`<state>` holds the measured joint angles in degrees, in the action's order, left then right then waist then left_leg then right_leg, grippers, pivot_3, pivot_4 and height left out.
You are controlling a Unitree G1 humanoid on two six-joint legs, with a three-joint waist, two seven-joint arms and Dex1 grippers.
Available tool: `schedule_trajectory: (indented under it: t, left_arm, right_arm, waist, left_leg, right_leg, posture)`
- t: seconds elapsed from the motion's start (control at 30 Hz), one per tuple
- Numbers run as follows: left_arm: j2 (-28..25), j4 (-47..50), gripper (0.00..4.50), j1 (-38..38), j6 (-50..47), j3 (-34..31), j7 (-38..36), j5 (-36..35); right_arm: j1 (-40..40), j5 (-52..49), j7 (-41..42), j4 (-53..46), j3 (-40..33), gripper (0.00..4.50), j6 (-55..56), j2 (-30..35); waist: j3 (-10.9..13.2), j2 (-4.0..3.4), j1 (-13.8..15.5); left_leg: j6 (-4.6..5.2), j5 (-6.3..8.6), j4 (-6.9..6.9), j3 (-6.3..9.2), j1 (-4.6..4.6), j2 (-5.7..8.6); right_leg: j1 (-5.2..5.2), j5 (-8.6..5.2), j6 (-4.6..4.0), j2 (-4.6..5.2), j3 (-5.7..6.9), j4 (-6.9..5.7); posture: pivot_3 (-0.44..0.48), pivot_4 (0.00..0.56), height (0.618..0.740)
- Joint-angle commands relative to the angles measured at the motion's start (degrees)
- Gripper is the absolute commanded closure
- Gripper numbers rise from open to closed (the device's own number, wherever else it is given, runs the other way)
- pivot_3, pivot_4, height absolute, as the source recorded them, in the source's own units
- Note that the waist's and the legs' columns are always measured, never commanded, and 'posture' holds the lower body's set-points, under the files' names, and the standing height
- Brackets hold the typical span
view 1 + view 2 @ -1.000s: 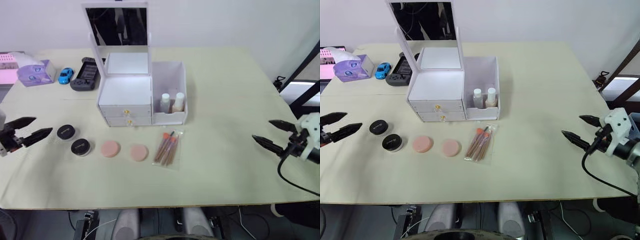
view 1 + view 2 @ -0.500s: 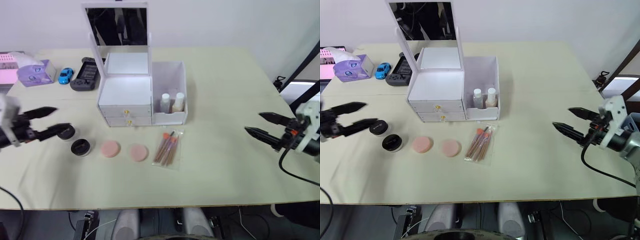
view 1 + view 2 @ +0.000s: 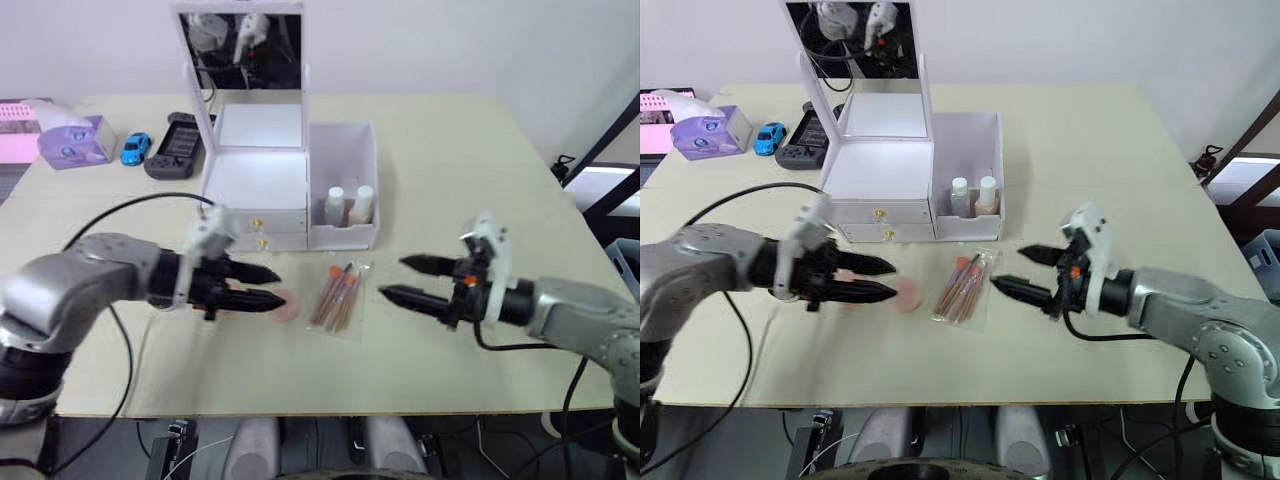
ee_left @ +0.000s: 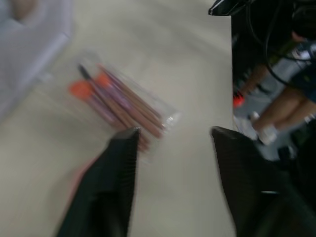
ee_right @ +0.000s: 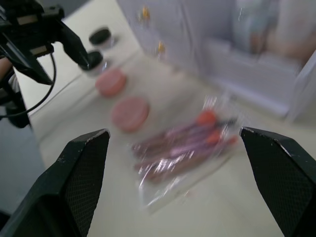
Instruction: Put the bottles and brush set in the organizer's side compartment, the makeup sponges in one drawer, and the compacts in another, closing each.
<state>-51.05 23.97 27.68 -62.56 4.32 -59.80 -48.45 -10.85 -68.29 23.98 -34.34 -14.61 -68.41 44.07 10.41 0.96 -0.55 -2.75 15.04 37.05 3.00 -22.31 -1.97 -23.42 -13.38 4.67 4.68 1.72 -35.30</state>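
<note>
The pouch (image 3: 340,298) will settle inside with its brushes and leave both bottles upright when I lower it, because deep empty space (image 3: 341,155) shows behind the two bottles.
The white organizer (image 3: 255,185) stands mid-table with its mirror up and both gold-knobbed drawers shut. Two bottles (image 3: 347,205) stand upright in its side compartment (image 3: 345,150). In front of that compartment the brush set (image 3: 338,297) lies flat in its clear pouch. My left gripper (image 3: 280,285) hovers open just left of it, over the makeup sponges; one pink sponge (image 3: 288,308) peeks out below the fingers. The right wrist view shows both sponges (image 5: 130,113) and two black compacts (image 5: 101,35). My right gripper (image 3: 392,278) is open, just right of the brush set, pointing at it.
At the back left of the table sit a purple-and-white box (image 3: 70,145), a blue toy car (image 3: 133,148) and a black game controller (image 3: 178,158). My left forearm lies across the table's left front, and its cable loops above it.
Both arms have swung in from the table's sides to the middle. The left gripper now hangs over the sponges with its fingers closer together; the right has reached the brush set.
</note>
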Motion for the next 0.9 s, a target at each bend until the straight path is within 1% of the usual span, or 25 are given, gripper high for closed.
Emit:
schedule_trajectory:
  t: [0.03,0.07,0.1,0.23,0.33,0.4,0.57,0.73,0.9]
  left_arm:
    - [3.69,-0.17,3.90,4.89,-7.55,2.91,3.48,-3.05]
    - [5.22,-0.83,4.37,5.63,-7.47,3.90,4.50,-2.05]
    - [6.58,-1.61,4.45,6.31,-7.64,4.71,5.52,-1.24]
    - [10.00,-3.86,4.45,7.28,-6.06,8.47,8.86,3.26]
    - [11.86,-4.88,4.45,7.14,-5.08,9.69,10.52,5.34]
    - [12.34,-5.60,4.45,6.74,-3.77,11.44,11.48,7.85]
    - [12.95,-6.07,4.45,5.76,-2.47,14.00,12.95,11.75]
    - [12.89,-6.33,4.45,5.40,-2.49,15.93,14.48,15.13]
    - [13.19,-6.77,4.45,5.06,-2.78,17.75,16.41,18.30]
  right_arm:
    - [-1.60,-14.96,-9.95,5.06,1.45,0.00,-5.01,0.22]
    - [-2.49,-17.87,-13.10,7.51,2.85,0.00,-5.44,-0.28]
    - [-3.26,-21.27,-16.62,10.08,4.31,0.00,-5.14,-0.77]
    - [-5.18,-31.38,-28.44,16.91,9.51,0.00,-1.87,-2.18]
    - [-6.25,-36.82,-34.57,19.47,12.49,0.00,0.85,-2.73]
    - [-6.82,-38.50,-37.19,21.32,14.24,0.00,1.98,-3.08]
    - [-8.80,-39.75,-40.13,25.28,17.67,0.00,3.44,-4.40]
    - [-11.67,-36.45,-40.65,29.70,20.82,0.00,1.97,-6.31]
    - [-14.11,-32.55,-39.30,33.77,22.03,0.00,0.40,-9.09]
  waist:
    - [0.02,0.04,-0.04]
    - [0.02,0.04,-0.12]
    - [0.02,0.04,-0.22]
    - [0.02,0.05,-0.18]
    - [0.02,0.04,-0.14]
    - [0.02,0.05,-0.11]
    - [0.02,0.05,-0.08]
    - [0.02,0.05,-0.10]
    - [-0.02,0.07,-0.23]
  left_leg:
    - [0.00,0.00,0.00,0.02,0.01,0.00]
    - [0.01,0.00,0.00,0.02,0.01,0.00]
    - [0.01,0.00,0.00,0.03,0.02,0.00]
    - [0.02,-0.01,0.01,0.13,0.09,0.00]
    - [0.02,-0.01,-0.01,0.17,0.03,0.00]
    - [0.02,-0.01,0.00,0.17,-0.01,0.02]
    - [0.02,-0.01,0.00,0.19,-0.03,0.04]
    - [0.03,-0.01,0.02,0.21,-0.02,0.04]
    - [0.03,-0.01,0.01,0.22,0.01,0.04]
  right_leg:
    - [0.00,0.00,0.00,0.00,0.00,0.00]
    - [0.00,0.00,0.00,-0.01,0.01,-0.01]
    - [0.00,0.00,0.00,-0.02,0.01,-0.02]
    - [0.01,0.00,-0.03,-0.11,0.01,-0.08]
    - [-0.02,0.00,-0.04,-0.13,0.02,-0.08]
    - [-0.02,-0.01,-0.03,-0.11,0.01,-0.03]
    - [-0.02,0.00,-0.02,-0.11,0.01,-0.01]
    - [-0.02,0.00,-0.02,-0.12,0.01,-0.03]
    - [-0.01,0.00,-0.02,-0.13,0.01,-0.06]
  posture:
    - [0.000,0.150,0.739]
    - [0.000,0.150,0.739]
    - [0.000,0.150,0.739]
    - [0.000,0.150,0.739]
    - [0.000,0.150,0.739]
    - [0.000,0.150,0.739]
    - [0.000,0.150,0.739]
    - [0.000,0.150,0.739]
    - [0.000,0.150,0.739]
